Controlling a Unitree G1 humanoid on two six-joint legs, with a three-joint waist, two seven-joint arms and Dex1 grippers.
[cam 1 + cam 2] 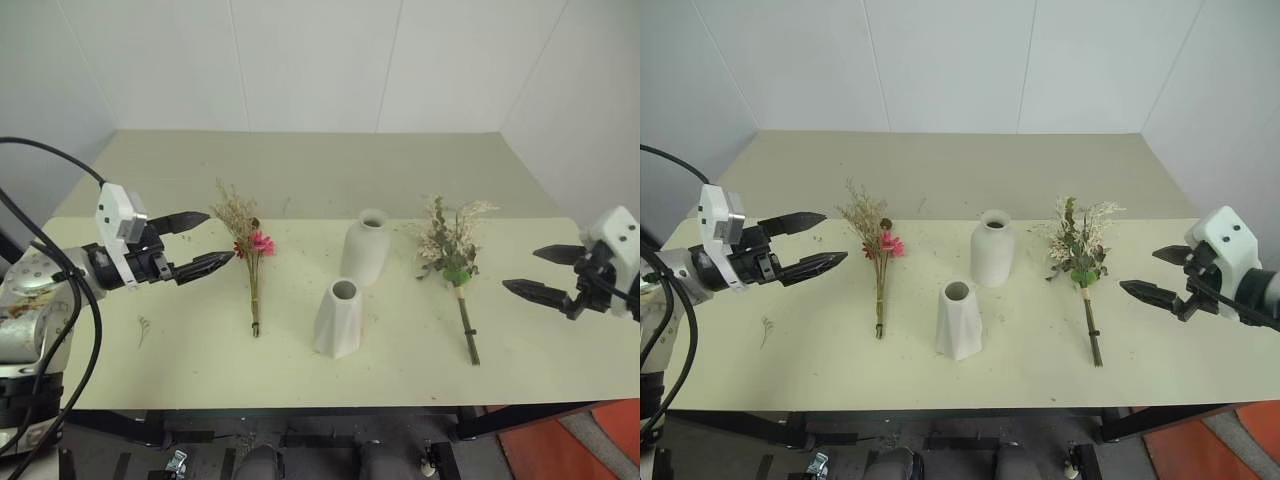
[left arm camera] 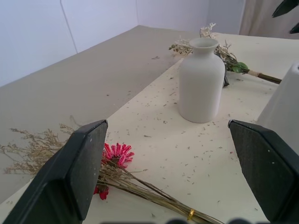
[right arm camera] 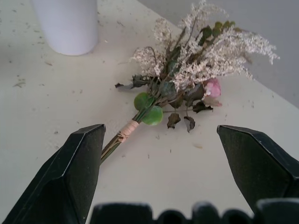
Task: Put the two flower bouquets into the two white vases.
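Note:
The fuller bouquet's stems (image 1: 468, 326) are clear below its leaves, so my right gripper should keep moving in until its open fingers are around the tan wrap (image 1: 460, 291) on the stems.
Both bouquets lie flat on the pale table (image 1: 200, 370). The slim one of beige dried grass and bright pink daisies (image 1: 249, 246) is left of centre. The fuller one of cream sprigs, green leaves and a pale pink rose (image 1: 451, 250) is on the right. Between them stand the two white vases: a rounded bottle-shaped vase (image 1: 365, 248) behind and a shorter twisted vase (image 1: 340, 318) in front. My left gripper (image 1: 205, 243) hovers open just left of the daisy bunch (image 2: 117, 156). My right gripper (image 1: 538, 272) hangs open to the right of the fuller bunch (image 3: 187, 84).
Small flower crumbs are scattered over the table, and a loose sprig (image 1: 143, 328) lies near the left front. A black cable (image 1: 85, 330) loops by my left arm. White walls stand behind the table.

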